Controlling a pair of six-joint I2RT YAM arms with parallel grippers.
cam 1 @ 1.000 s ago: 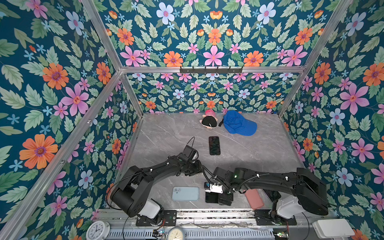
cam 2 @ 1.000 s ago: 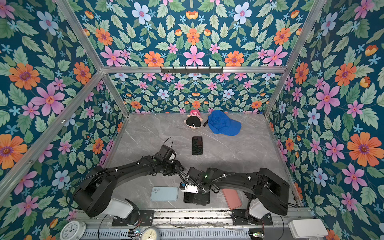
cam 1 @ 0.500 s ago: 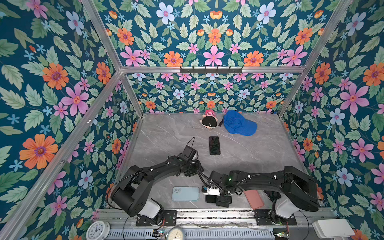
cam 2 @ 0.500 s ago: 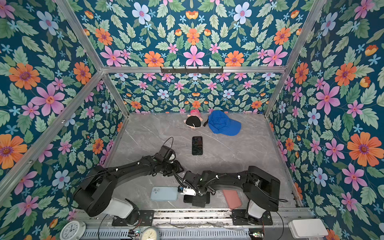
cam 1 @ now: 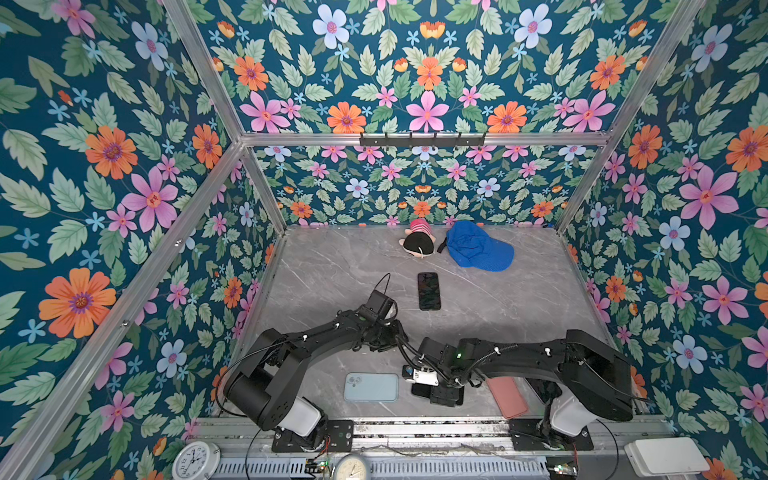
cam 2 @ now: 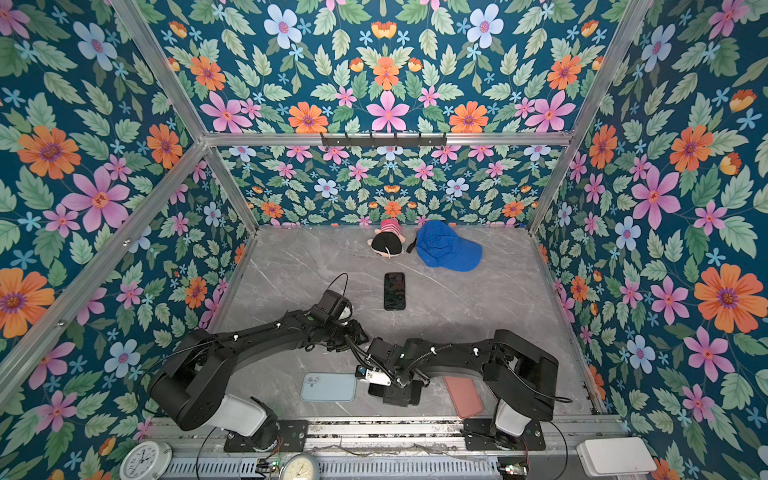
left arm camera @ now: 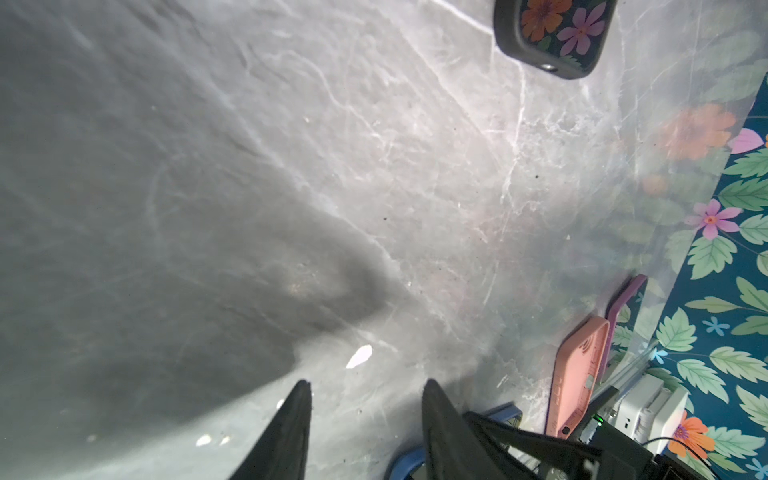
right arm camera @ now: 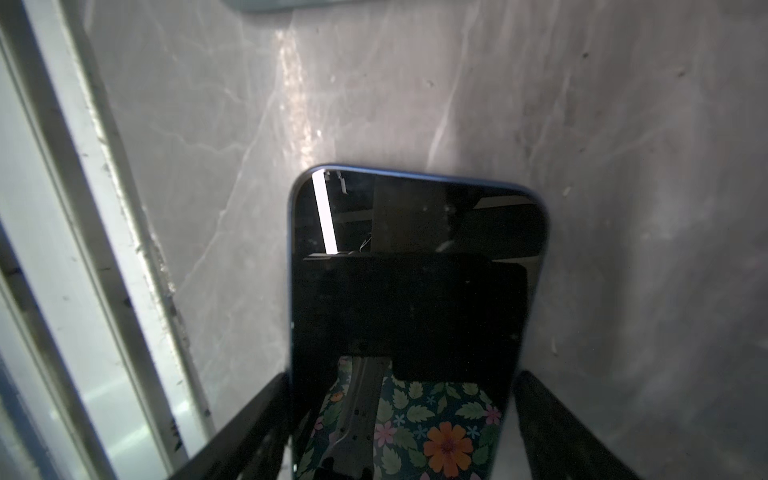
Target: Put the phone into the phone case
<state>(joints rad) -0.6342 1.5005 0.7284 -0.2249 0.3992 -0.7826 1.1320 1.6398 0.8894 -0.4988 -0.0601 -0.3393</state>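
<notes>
The phone's near end is inside my right gripper by the metal rail. Next, I lift the phone and hold its loose end out to my left gripper.
A dark-screened phone with a blue rim lies flat on the marble table near its front edge. My right gripper is open and straddles the phone's near end, with a thin gap at one finger. In both top views the right gripper covers most of the phone. A pink phone case lies just right of it, hollow side up. My left gripper is open over bare table behind the right wrist.
A light blue phone-shaped slab with camera rings lies left of the right gripper. A phone in a black case lies mid-table. A blue cap and a plush toy sit at the back. A metal rail borders the front.
The right arm has come down over the phone. The left arm has not moved.
</notes>
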